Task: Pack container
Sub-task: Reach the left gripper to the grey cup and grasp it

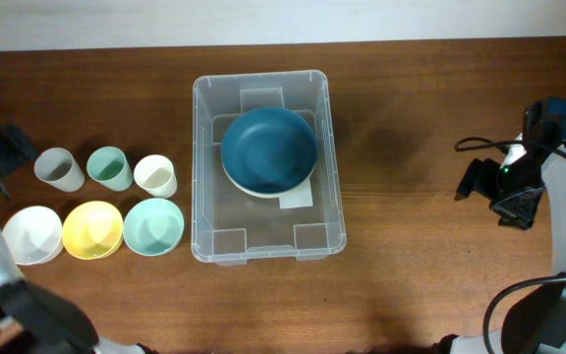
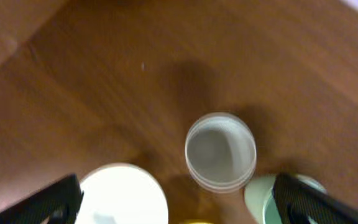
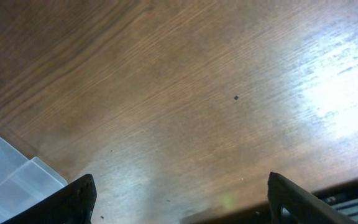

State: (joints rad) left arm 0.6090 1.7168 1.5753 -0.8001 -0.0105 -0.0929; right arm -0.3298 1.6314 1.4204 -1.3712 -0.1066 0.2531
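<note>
The grey cup [image 1: 59,169] is standing on the other side of the clear container from my right gripper. Next, my left gripper picks it up and puts it next to the dark blue bowl [image 1: 301,222].
The clear container [image 1: 263,224] stands in the middle of the table and holds a dark blue bowl [image 1: 268,147] stacked on a pale one. To its left stand a grey cup [image 1: 59,169], a green cup [image 1: 109,167] and a cream cup [image 1: 155,175], with a white bowl [image 1: 32,234], a yellow bowl [image 1: 92,228] and a mint bowl [image 1: 153,226] in front of them. My left gripper [image 1: 10,147] is open and empty above the table by the grey cup [image 2: 220,151] and white bowl [image 2: 123,196]. My right gripper [image 1: 489,187] is open and empty over bare wood.
The left wrist view shows open jaws [image 2: 182,205] and a green cup's rim [image 2: 260,196] at the lower right. The right wrist view shows open jaws [image 3: 185,202] over bare table and a corner of the container [image 3: 11,177] at the lower left.
</note>
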